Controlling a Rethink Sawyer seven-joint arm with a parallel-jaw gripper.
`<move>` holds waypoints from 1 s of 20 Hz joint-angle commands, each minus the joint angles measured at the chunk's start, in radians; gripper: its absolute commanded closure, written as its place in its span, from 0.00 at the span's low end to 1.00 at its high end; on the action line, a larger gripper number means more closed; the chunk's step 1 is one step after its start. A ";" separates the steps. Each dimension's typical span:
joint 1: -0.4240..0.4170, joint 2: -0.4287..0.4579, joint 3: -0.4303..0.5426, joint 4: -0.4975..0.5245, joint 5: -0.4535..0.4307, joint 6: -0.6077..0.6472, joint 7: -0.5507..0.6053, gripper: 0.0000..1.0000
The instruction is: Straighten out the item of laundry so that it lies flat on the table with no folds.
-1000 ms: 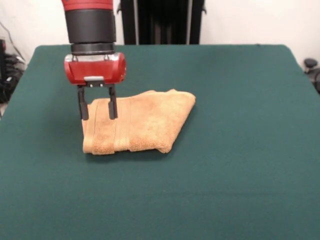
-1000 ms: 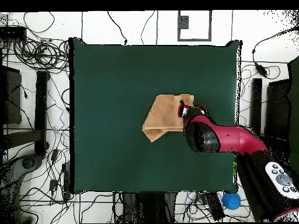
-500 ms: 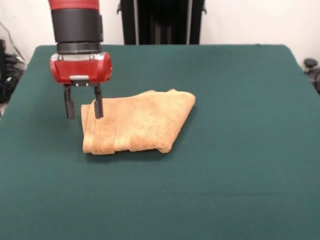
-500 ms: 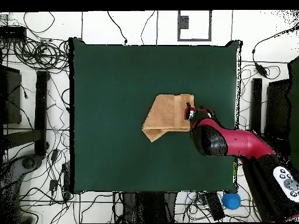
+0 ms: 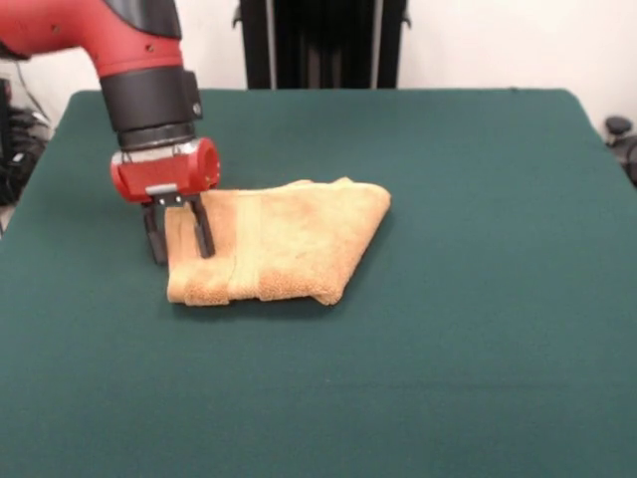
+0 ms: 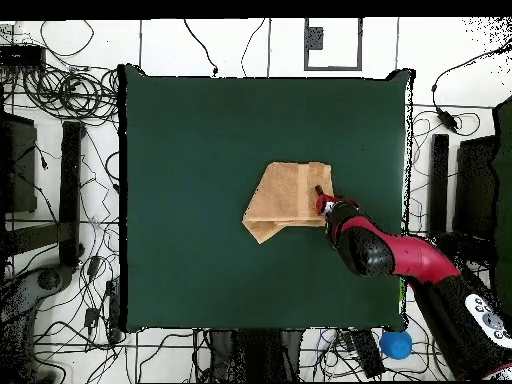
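The golden-tan towel (image 5: 289, 241) will hang bunched together and stay folded when I lift it, because my gripper's fingers are on both sides of the doubled edge (image 5: 175, 239).
The golden-tan towel (image 5: 284, 244) lies folded over on the dark green table (image 5: 478, 299), left of centre, with its border band running near its left end. My gripper (image 5: 184, 256) is open and tilted, low at the towel's left edge. One finger (image 5: 155, 239) is just outside the edge and the other is over the cloth. In the overhead view the towel (image 6: 283, 200) is a folded, skewed shape, and the gripper (image 6: 322, 201) is at its right edge, with the red arm (image 6: 400, 255) reaching in from the lower right.
The black pedestal (image 5: 318, 45) stands behind the table's far edge. In the overhead view, cables and equipment (image 6: 60, 180) surround the table, and a blue ball (image 6: 396, 344) lies on the floor near the lower right corner.
The gripper shifted off the towel's end towards the table's side, then dropped lower and tilted, so its fingers now straddle the towel's edge. The towel has not moved.
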 commanded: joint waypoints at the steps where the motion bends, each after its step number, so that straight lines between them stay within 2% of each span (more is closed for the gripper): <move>1: -0.087 0.247 0.280 0.047 -0.045 0.153 -0.250 0.00; 4: -0.068 0.203 0.263 0.076 -0.021 0.131 -0.149 0.00; 6: -0.027 0.137 0.217 0.090 -0.009 0.076 -0.039 0.00; 10: 0.038 0.060 0.153 0.121 0.016 0.003 0.086 0.00; 16: 0.134 -0.038 0.071 0.150 0.053 -0.066 0.180 0.00; 20: 0.175 -0.069 0.026 0.155 0.067 -0.113 0.193 0.00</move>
